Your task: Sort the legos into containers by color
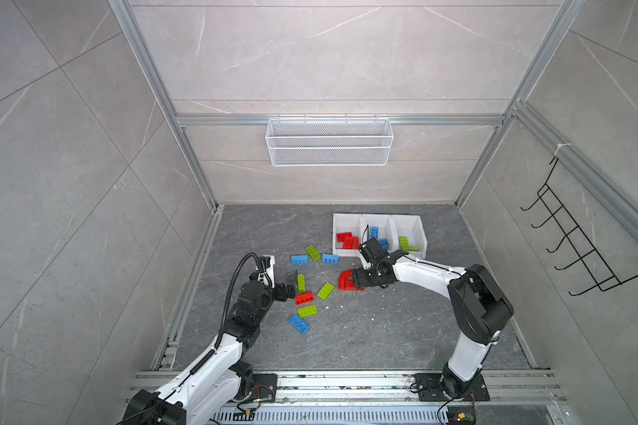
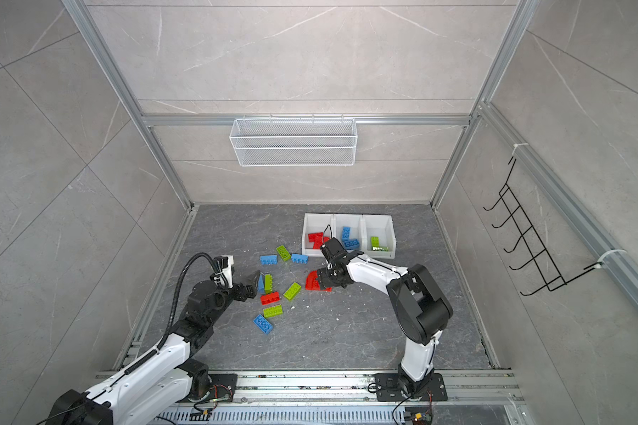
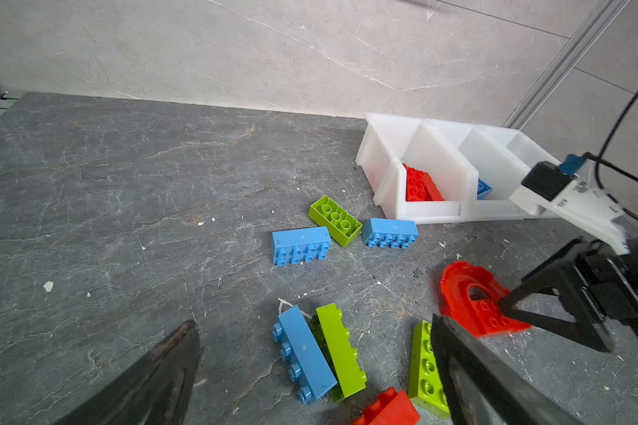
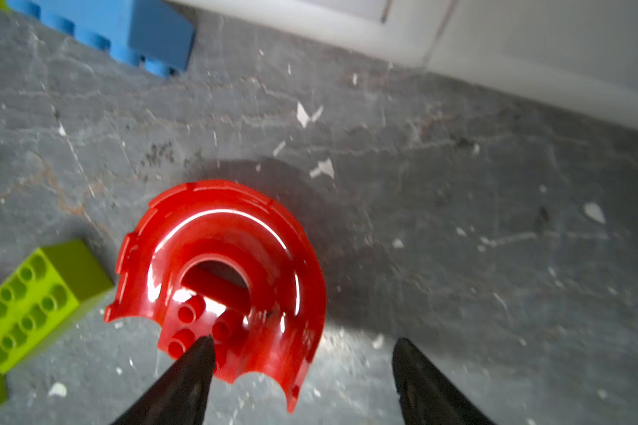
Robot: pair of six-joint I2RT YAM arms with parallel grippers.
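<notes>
My right gripper needs to move over and put both fingers astride the studs (image 4: 189, 322) before it closes, because the red arch's studded foot (image 4: 209, 331) lies under one finger.
A red arch lego (image 4: 218, 257) lies on the dark floor in front of the containers (image 1: 341, 224), three joined white bins. My right gripper (image 4: 304, 344) is open at the arch. One fingertip (image 4: 203, 349) overlaps its studded foot and the other stands clear of it. The left bin holds red bricks (image 1: 347, 240), the middle blue (image 1: 374, 232), the right green (image 1: 406, 243). My left gripper (image 3: 314, 323) is open wide and empty, just above a blue brick (image 3: 302, 353) and a green brick (image 3: 341, 349) lying side by side. More loose legos lie nearby, such as a red one (image 1: 304, 297).
Two blue bricks (image 1: 299, 259) (image 1: 330, 258) and a green one (image 1: 313, 252) lie left of the bins. A white wire mesh basket (image 1: 328, 141) hangs on the back wall and a black wire rack (image 1: 575, 235) on the right wall. Aluminium rails edge the floor.
</notes>
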